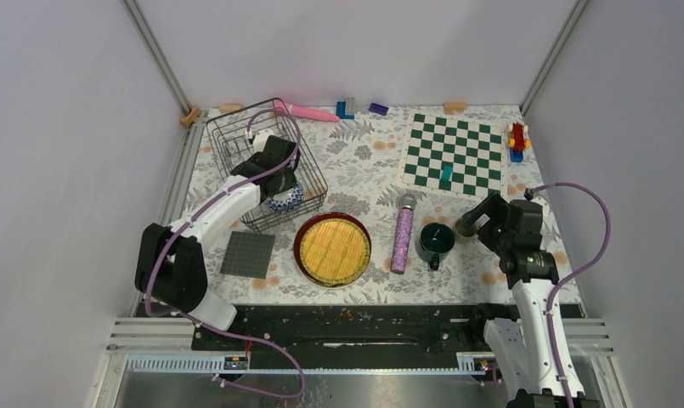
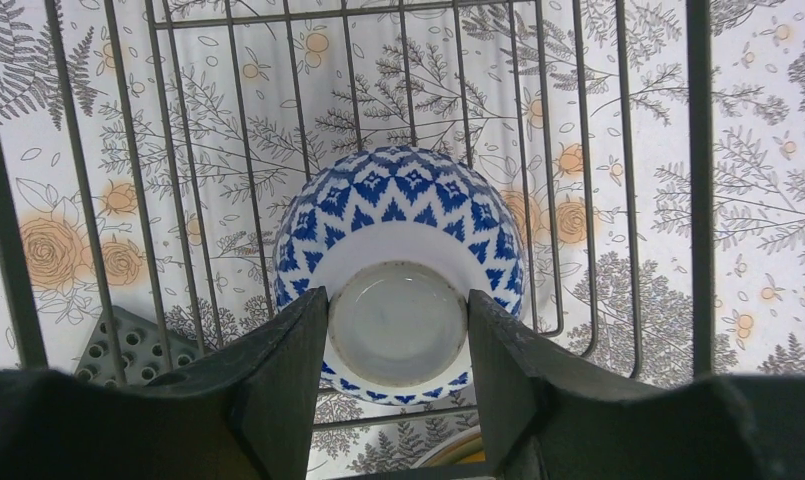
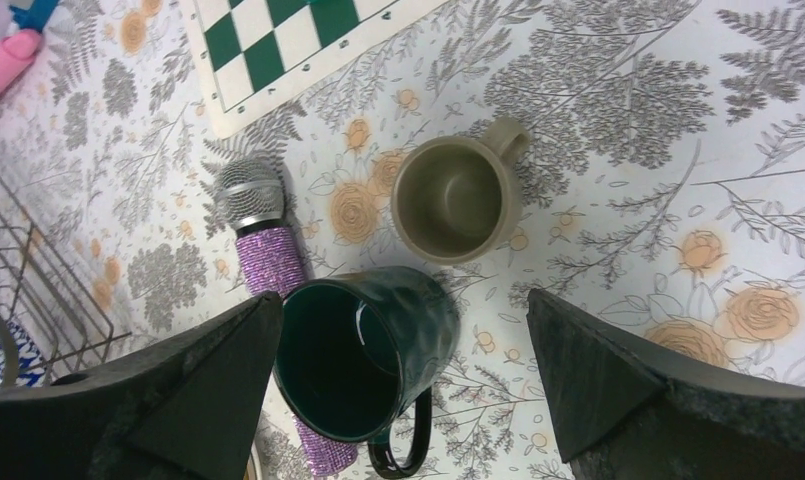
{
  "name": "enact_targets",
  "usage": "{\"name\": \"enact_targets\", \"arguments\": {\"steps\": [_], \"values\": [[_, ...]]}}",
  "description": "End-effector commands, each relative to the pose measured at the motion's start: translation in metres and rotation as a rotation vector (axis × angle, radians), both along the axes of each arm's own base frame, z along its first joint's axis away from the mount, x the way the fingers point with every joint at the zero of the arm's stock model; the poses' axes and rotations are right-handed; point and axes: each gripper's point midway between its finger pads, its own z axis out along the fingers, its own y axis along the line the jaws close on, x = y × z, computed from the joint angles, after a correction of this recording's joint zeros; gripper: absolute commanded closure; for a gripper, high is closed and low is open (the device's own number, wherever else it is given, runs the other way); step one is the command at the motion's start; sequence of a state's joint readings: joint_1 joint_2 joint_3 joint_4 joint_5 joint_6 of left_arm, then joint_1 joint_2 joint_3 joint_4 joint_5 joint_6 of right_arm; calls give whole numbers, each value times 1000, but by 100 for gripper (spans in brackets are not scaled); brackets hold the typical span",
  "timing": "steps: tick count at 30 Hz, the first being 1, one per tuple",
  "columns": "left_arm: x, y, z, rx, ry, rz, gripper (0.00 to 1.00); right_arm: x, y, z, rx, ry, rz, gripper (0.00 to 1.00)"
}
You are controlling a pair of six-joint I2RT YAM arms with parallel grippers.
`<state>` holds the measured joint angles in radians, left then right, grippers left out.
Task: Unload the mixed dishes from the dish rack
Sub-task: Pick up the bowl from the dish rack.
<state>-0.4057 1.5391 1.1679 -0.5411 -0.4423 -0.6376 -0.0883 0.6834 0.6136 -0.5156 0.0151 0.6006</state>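
The blue-white bowl's foot ring (image 2: 398, 323) has my left gripper on it, and the bowl's rim is free. My right gripper should keep going toward the rim (image 1: 300, 201) and close there.
The blue-white patterned bowl (image 2: 398, 210) is upside down inside the dish rack (image 1: 236, 127), a dark wire basket at the back left. My left gripper (image 2: 398, 330) is shut on the bowl's white foot ring, one finger on each side. From above, the bowl (image 1: 287, 202) shows at the rack's near right corner under the left gripper (image 1: 279, 183). The dark teal mug (image 3: 363, 345) and small greyish cup (image 3: 453, 200) stand upright on the table. My right gripper (image 3: 403, 300) hangs open above them, holding nothing. The yellow woven-look plate (image 1: 334, 248) lies on a dark red-rimmed plate (image 1: 299, 246).
A purple glitter cylinder (image 1: 403, 236) lies left of the mug. A grey square mat (image 1: 246, 253) sits in front of the rack. A checkerboard (image 1: 454, 155) is at the back right, with a toy (image 1: 517, 140) and small blocks along the back edge.
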Motion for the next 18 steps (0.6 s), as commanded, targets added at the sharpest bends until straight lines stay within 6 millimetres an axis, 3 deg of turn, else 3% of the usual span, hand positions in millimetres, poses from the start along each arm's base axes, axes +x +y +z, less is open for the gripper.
{"name": "enact_targets", "arguments": {"steps": [1,6,11,14,18], "values": [[11,7,47,-37,-160,28,100,11,18,16,54,-98,95,0],[11,8,63,-92,-222,20,100,17,48,37,153,-216,233,0],[7,14,88,-151,-316,18,100,24,98,69,286,-345,455,1],[1,17,104,-186,-380,19,100,23,138,81,271,-371,589,1],[-8,20,121,-240,-463,19,100,28,196,118,388,-495,764,1]]}}
